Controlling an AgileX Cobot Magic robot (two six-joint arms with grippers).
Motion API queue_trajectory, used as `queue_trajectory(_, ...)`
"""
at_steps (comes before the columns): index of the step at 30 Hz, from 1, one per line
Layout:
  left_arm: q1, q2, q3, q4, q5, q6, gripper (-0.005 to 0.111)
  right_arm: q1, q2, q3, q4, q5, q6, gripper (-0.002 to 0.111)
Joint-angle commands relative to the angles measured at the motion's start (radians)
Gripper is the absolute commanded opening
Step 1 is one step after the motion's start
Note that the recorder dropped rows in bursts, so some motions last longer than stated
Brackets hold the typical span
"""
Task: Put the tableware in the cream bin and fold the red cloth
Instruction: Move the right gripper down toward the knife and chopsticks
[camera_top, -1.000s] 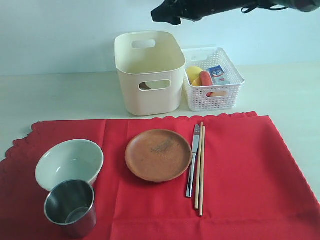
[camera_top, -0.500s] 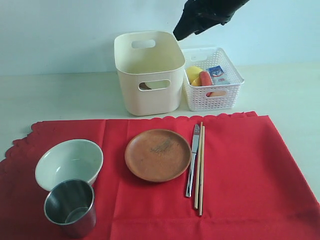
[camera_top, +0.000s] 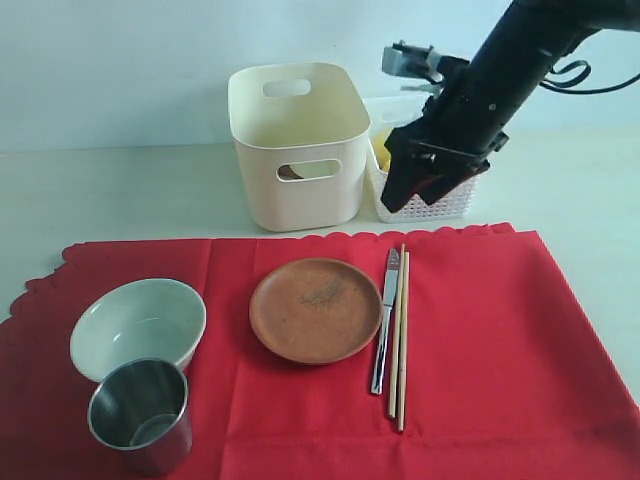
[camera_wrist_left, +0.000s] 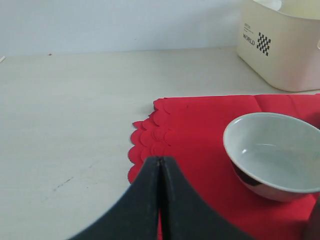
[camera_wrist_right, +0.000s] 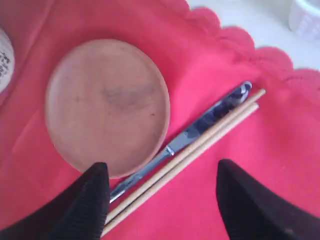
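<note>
My gripper will carry the chopsticks over. A brown shape (camera_top: 289, 173) shows through the cream bin's front handle cut-out (camera_top: 300, 150), so I should expect a brown spoon inside then.
The red cloth (camera_top: 480, 340) lies flat with a pale bowl (camera_top: 138, 325), steel cup (camera_top: 140, 412), brown plate (camera_top: 316, 310), knife (camera_top: 385, 320) and chopsticks (camera_top: 401, 340) on it. Behind its far edge stands the cream bin (camera_top: 298, 145). My right gripper (camera_top: 415, 190) hangs open above that edge. In its wrist view the gripper (camera_wrist_right: 162, 175) brackets the knife (camera_wrist_right: 200, 127) and chopsticks (camera_wrist_right: 200, 150) from above, beside the plate (camera_wrist_right: 107, 105), touching nothing. My left gripper (camera_wrist_left: 160, 160) is shut and empty outside the exterior view, short of the cloth's scalloped corner (camera_wrist_left: 150, 145) and the bowl (camera_wrist_left: 275, 152).
A white lattice basket (camera_top: 456, 203) with food stands right of the cream bin, mostly hidden behind my right arm. Pale tabletop (camera_top: 120, 190) surrounds the cloth. A brown shape (camera_top: 292, 172) shows through the bin's front handle cut-out.
My right arm has swung down from the top of the exterior view to hang in front of the white basket, over the cloth's far edge. The tableware has not moved.
</note>
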Motion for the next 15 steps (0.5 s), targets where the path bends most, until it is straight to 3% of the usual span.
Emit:
queue_trajectory(1,0.000,-0.007,0.003,-0.011,-0.008,0.000,0.000,0.055,-0.010,0.096,-0.167,-0.034,0.103,0.059)
queue_trajectory(7,0.000,-0.007,0.003,-0.011,-0.008,0.000,0.000,0.202,-0.010,0.225,-0.360,-0.078,0.309,0.059)
queue_trajectory(15,0.000,-0.007,0.003,-0.011,-0.008,0.000,0.000,0.287,-0.010,0.343,-0.381,-0.194,0.437,0.059)
